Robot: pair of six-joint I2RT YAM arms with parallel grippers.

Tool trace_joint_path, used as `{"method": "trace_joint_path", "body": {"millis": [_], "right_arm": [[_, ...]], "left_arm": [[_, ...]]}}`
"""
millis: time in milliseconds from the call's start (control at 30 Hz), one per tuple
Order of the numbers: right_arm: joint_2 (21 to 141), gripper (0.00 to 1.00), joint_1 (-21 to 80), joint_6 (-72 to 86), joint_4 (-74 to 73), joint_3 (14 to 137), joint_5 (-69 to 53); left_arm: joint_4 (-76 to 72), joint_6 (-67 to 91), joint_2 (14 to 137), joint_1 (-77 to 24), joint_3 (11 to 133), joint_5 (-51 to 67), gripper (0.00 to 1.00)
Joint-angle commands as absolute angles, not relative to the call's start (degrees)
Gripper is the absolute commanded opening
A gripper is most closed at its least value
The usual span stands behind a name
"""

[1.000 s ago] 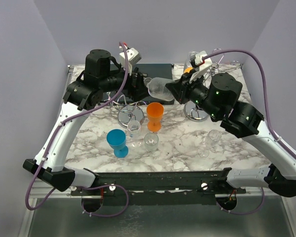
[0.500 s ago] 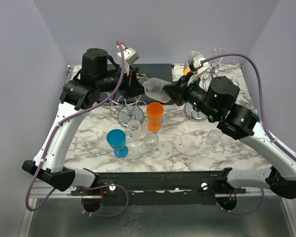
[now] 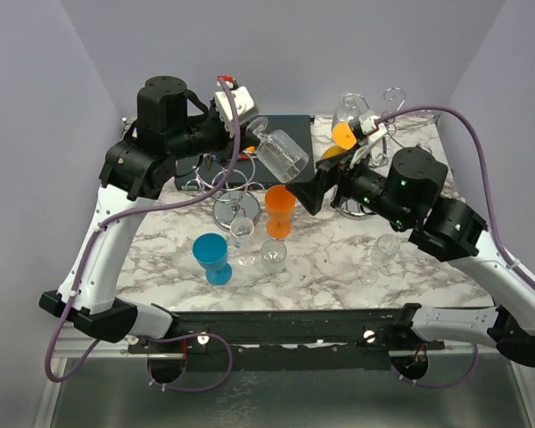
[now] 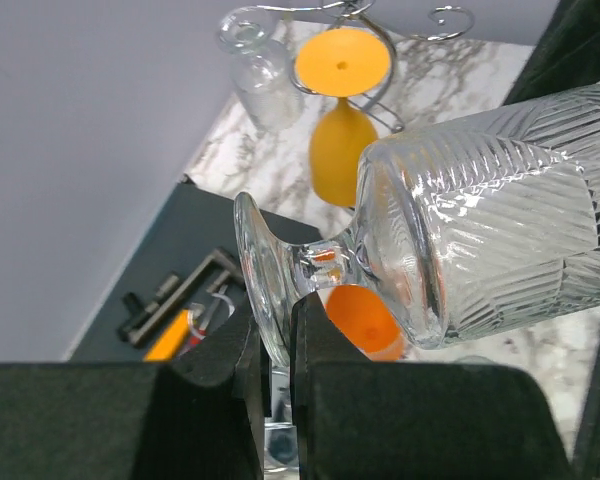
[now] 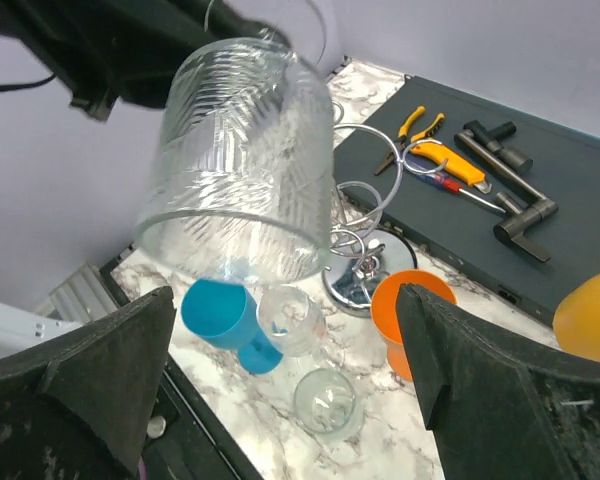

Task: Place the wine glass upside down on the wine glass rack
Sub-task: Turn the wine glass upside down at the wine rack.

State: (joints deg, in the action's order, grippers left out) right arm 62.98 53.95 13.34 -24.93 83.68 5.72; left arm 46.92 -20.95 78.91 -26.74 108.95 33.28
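The wine glass is held in my left gripper by the foot (image 3: 259, 127) that must hang on the rack. Next, my right gripper takes hold of the bowl (image 3: 282, 156) before hanging the wine glass.
A clear ribbed wine glass (image 3: 281, 154) hangs in the air above the table, tilted with its bowl pointing down and to the right. My left gripper (image 3: 247, 132) is shut on the rim of its foot (image 4: 263, 285); the bowl (image 4: 500, 210) fills the right of the left wrist view. My right gripper (image 3: 314, 189) stands open just right of the bowl and holds nothing. In the right wrist view the glass (image 5: 242, 160) hovers ahead of the spread fingers (image 5: 100, 385). A chrome spiral rack (image 3: 233, 189) stands under the glass. A second rack (image 3: 367, 120) carries an upside-down yellow glass (image 3: 343, 135).
An orange cup (image 3: 280, 209), a blue cup (image 3: 212, 257) and small clear glasses (image 3: 273, 255) stand in front of the left rack. Another clear glass (image 3: 385, 249) is at the right. A dark tool tray (image 3: 290, 127) lies at the back.
My left gripper shut on the glass's foot and lifted it, tipping the bowl down. My right gripper opened, let go of the bowl and drew back to the right.
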Motion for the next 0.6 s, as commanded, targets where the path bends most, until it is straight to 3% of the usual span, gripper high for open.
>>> {"method": "trace_joint_path", "body": {"millis": [0, 567], "right_arm": [[62.72, 1.0, 54.34, 14.35, -35.83, 89.55, 3.27], [76.28, 1.0, 54.32, 30.07, -47.33, 112.81, -2.2]], "left_arm": [[39.4, -34.01, 77.41, -26.89, 109.28, 29.29, 0.0], [34.86, -46.97, 71.84, -27.77, 102.96, 30.89, 0.0]]}}
